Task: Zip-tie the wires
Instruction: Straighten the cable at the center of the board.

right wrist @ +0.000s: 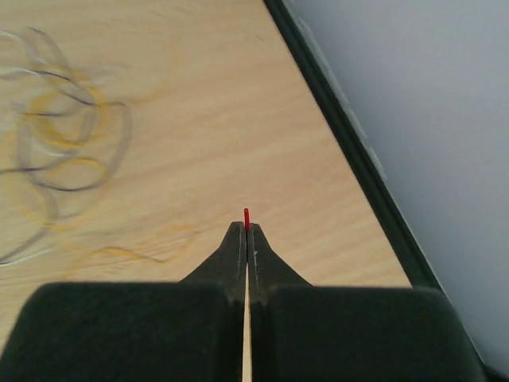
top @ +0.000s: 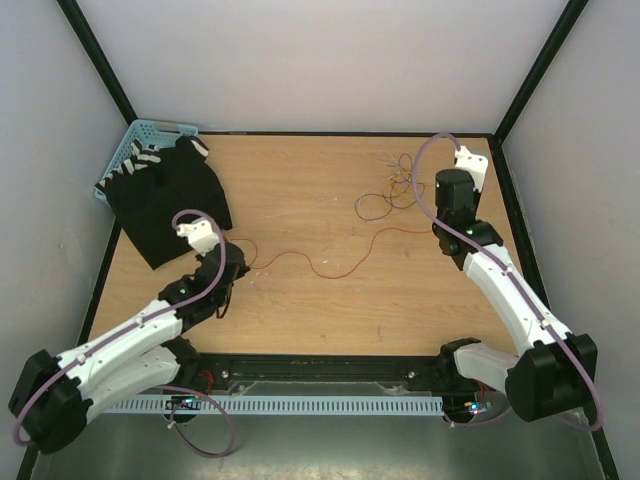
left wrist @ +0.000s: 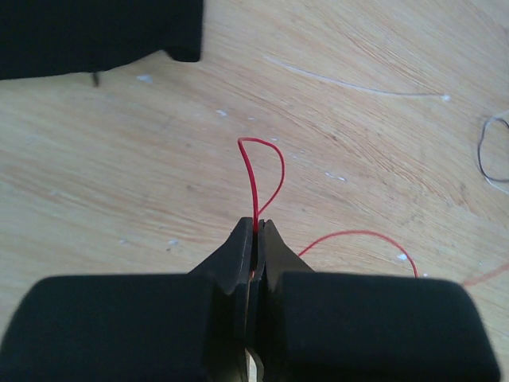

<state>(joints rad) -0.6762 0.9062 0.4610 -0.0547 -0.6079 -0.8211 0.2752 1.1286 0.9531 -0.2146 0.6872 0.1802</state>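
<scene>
I should use my right gripper on the red wire (top: 330, 277), which lies clear of the tangle in a loose curve, and next pull its end (top: 426, 232) until the wire is straight, then let go.
A long red wire (top: 320, 264) lies stretched across the middle of the table. My left gripper (top: 238, 266) is shut on its left end, and a small red loop (left wrist: 258, 171) sticks out past the tips (left wrist: 257, 224). My right gripper (top: 438, 228) is shut on the other end, and a short red stub (right wrist: 246, 215) shows above the closed tips (right wrist: 246, 229). The rest of the wires (top: 393, 186) lie in a loose tangle at the back right, blurred at the left of the right wrist view (right wrist: 60, 135). A thin pale strip, likely the zip tie (left wrist: 350, 85), lies on the wood beyond my left gripper.
A black cloth-like object (top: 170, 205) lies at the back left, partly over a blue basket (top: 140, 135), and its edge shows in the left wrist view (left wrist: 95, 32). The black frame rail (right wrist: 350, 151) and the wall run close on the right of my right gripper.
</scene>
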